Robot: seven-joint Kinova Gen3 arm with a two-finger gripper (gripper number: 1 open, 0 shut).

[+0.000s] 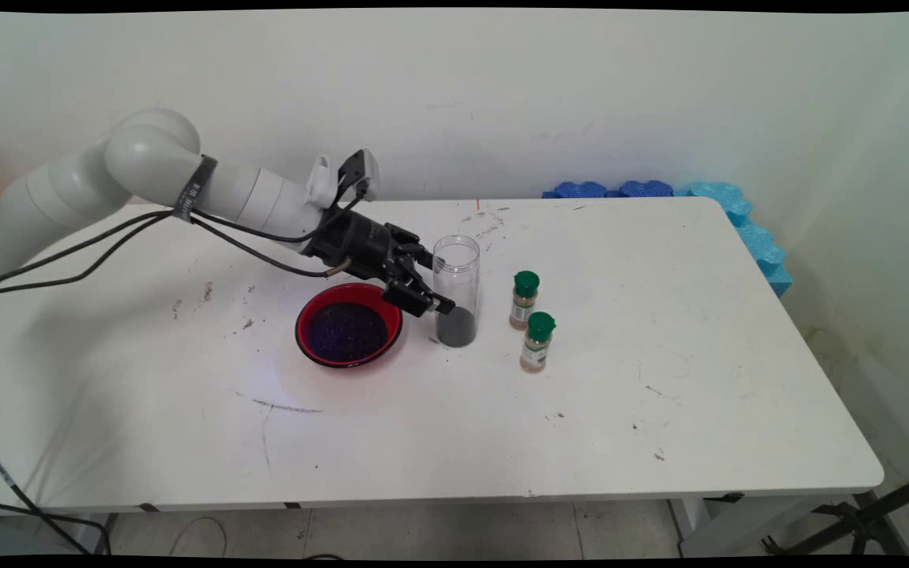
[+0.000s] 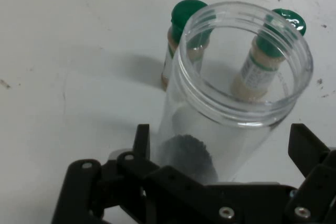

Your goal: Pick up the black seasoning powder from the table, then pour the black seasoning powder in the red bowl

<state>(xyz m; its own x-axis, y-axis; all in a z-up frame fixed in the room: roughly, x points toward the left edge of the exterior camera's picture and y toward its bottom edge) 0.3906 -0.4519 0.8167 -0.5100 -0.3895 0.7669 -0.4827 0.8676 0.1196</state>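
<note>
The dark grains (image 1: pixel 456 327) will run out through the clear plastic jar's opening (image 1: pixel 457 254) when I pour, because they are loose and that opening has no lid on it.
A clear plastic jar (image 1: pixel 455 292) stands upright without a lid, with a dark granular layer at its bottom. My gripper (image 1: pixel 435 285) reaches in from the left and is open, one finger on each side of the jar's lower half. In the hand view the jar (image 2: pixel 231 103) fills the space between the fingers (image 2: pixel 143 141) of the gripper (image 2: pixel 220 142), with small gaps on both sides. Just left of the jar sits a red bowl (image 1: pixel 301 331) holding dark purple grains.
Two small spice bottles with green caps (image 1: pixel 525 300) (image 1: pixel 538 341) stand close to the right of the jar; the hand view shows them behind it (image 2: pixel 181 35) (image 2: pixel 290 22). Blue foam pieces (image 1: pixel 738 213) line the table's far right corner.
</note>
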